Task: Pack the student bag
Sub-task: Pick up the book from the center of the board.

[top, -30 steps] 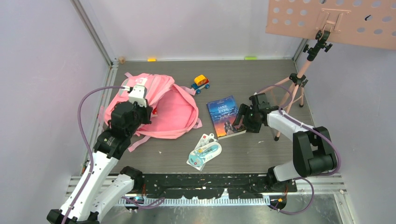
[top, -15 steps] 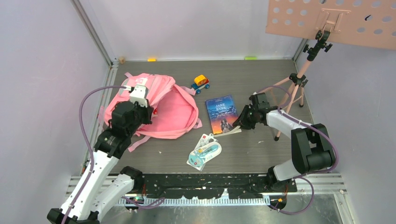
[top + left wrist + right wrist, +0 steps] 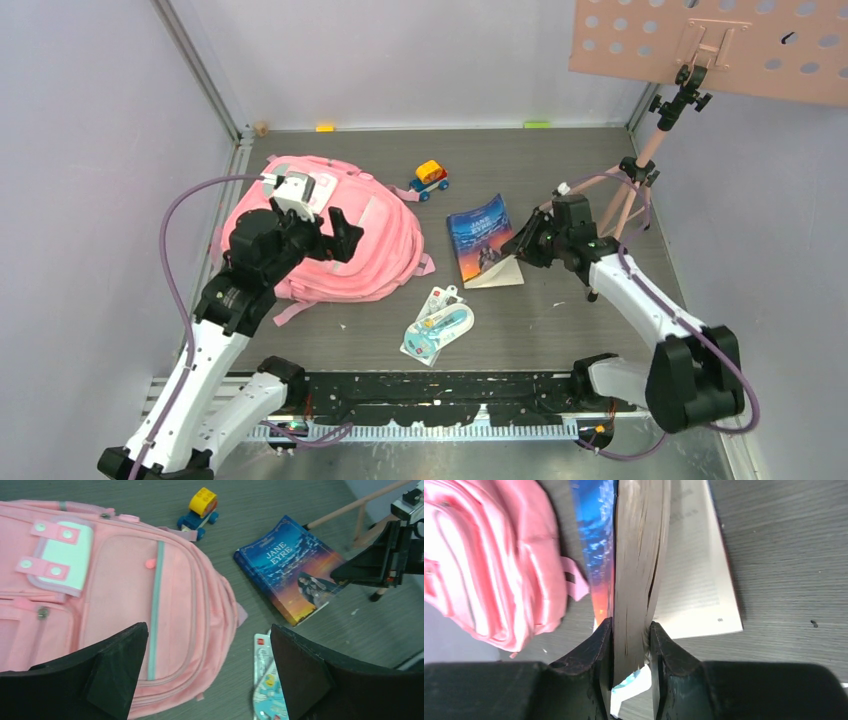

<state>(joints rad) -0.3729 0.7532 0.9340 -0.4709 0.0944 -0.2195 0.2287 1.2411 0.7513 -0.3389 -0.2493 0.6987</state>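
Note:
Back pages (image 3: 499, 275) splay out beneath the tilted front cover, so the book (image 3: 480, 236) will come up partly open with those pages drooping when I lift it.
The student bag (image 3: 385, 240) lies flat at the left, pink with a white patch (image 3: 65, 550) and front pockets facing up. My left gripper (image 3: 330, 238) hovers over its near part, jaws wide open and empty (image 3: 209, 629). A blue "Jane Eyre" book (image 3: 480, 235) lies right of the bag (image 3: 295, 575). My right gripper (image 3: 520, 245) is shut on the book's page block and front cover at its right edge (image 3: 631, 625). That edge is tilted up off the table, while the back pages (image 3: 694, 580) stay flat. The bag's edge (image 3: 489, 565) shows beyond the book.
A yellow and blue toy car (image 3: 430, 178) stands behind the bag and book. A packaged stationery set (image 3: 438, 325) lies near the front edge. A pink music stand tripod (image 3: 640, 170) with its perforated plate (image 3: 710, 40) is at the back right. Walls enclose the table.
My left gripper let go of the bag's flap and opened; the bag now lies closed. My right gripper shut on the book's edge and raised it.

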